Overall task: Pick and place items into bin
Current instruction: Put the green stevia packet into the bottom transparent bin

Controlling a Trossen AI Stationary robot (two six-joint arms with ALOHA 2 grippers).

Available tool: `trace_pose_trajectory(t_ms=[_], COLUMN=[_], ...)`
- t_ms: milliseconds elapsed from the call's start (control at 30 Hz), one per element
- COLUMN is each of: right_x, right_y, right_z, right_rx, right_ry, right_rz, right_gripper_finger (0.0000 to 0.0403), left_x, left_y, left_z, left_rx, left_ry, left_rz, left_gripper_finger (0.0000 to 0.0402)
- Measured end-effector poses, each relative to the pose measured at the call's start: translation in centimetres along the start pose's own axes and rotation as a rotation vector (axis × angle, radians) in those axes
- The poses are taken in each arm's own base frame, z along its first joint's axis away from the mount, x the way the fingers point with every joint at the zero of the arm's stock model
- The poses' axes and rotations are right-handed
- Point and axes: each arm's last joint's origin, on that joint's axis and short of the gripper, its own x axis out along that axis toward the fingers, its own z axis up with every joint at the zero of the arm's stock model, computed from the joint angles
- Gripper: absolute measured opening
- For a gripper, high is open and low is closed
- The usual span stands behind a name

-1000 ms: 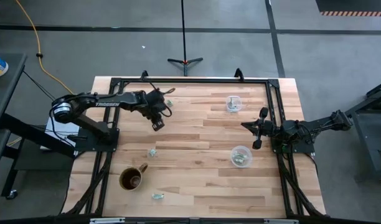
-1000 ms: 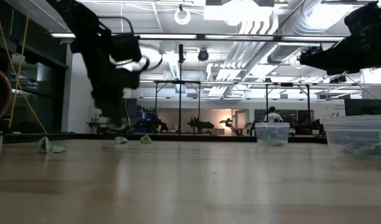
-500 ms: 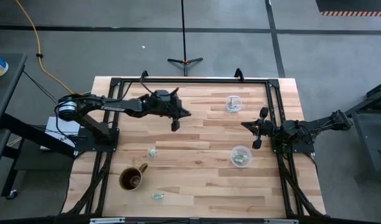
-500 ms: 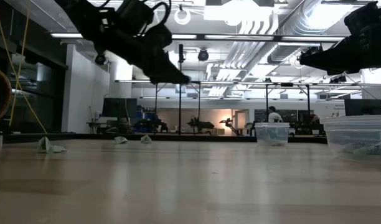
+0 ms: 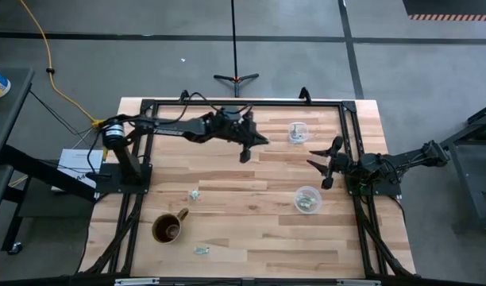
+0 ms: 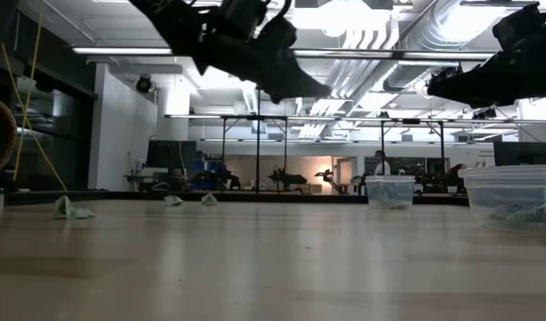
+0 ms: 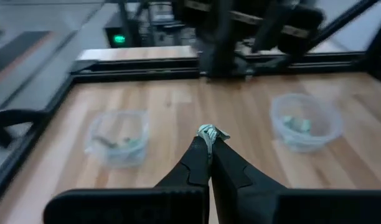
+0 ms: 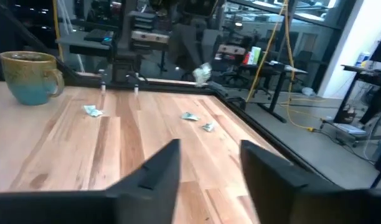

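Observation:
The robot's left gripper is holding the item well short of the near bin (image 5: 308, 200), so the right gripper should grab the item's crumpled top (image 7: 211, 131) and bring the item to that bin.
My left gripper (image 5: 263, 141) hangs high over the far middle of the table, shut on one tiny pale green-silver item (image 7: 208, 132). In the low view it (image 6: 319, 89) stands well above the wood. Two clear bins stand on the table's right half, one far (image 5: 298, 132) and one near (image 5: 307, 199), each with bits inside. Loose items lie flat on the table at the left (image 5: 194, 195) and near the front edge (image 5: 201, 249). My right gripper (image 8: 209, 163) waits open above the right edge, between the two bins. My left gripper pinches the item's lower part (image 7: 207, 140) between its two fingers, at their free ends only. The crumpled top sticks out past the fingertips (image 7: 198, 152). The fingers come from the table's left, slanting down. The item is lifted clear of the table.
A brown mug (image 5: 170, 228) stands near the front left. A black frame (image 5: 243, 103) runs along the table's far and side edges. Bare wood lies between my left gripper and the bins.
My left gripper has gone toward the table's right edge, from the far left toward the far bin, and has risen. It has turned from pointing down to slanting out toward the right.

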Motion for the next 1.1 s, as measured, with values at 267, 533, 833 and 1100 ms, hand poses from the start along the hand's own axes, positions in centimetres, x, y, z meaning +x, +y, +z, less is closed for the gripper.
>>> trace_pose_trajectory(t_ms=[267, 533, 833, 1100], right_x=[0.0, 0.0, 0.2, 0.2], right_y=[0.2, 0.4, 0.3, 0.4], right_z=[0.6, 0.9, 1.5, 2.0], right_rx=[-0.224, -0.564, -0.700, -0.763], right_ry=[-0.075, -0.137, -0.192, -0.246], right_rz=[0.074, 0.109, 0.058, 0.056], right_gripper_finger=[0.0239, 0.0226, 0.0210, 0.0210], left_x=[4.5, 7.3, 9.1, 9.2], left_y=[-0.5, -0.6, -1.8, -2.3], left_z=[1.8, 3.5, 4.4, 5.1], left_rx=[-0.103, -0.280, -0.332, -0.335], left_ry=[-0.070, -0.111, -0.132, -0.180], left_rz=[-0.081, -0.194, -0.229, -0.170], left_gripper_finger=[0.0035, 0.0035, 0.0035, 0.0039])
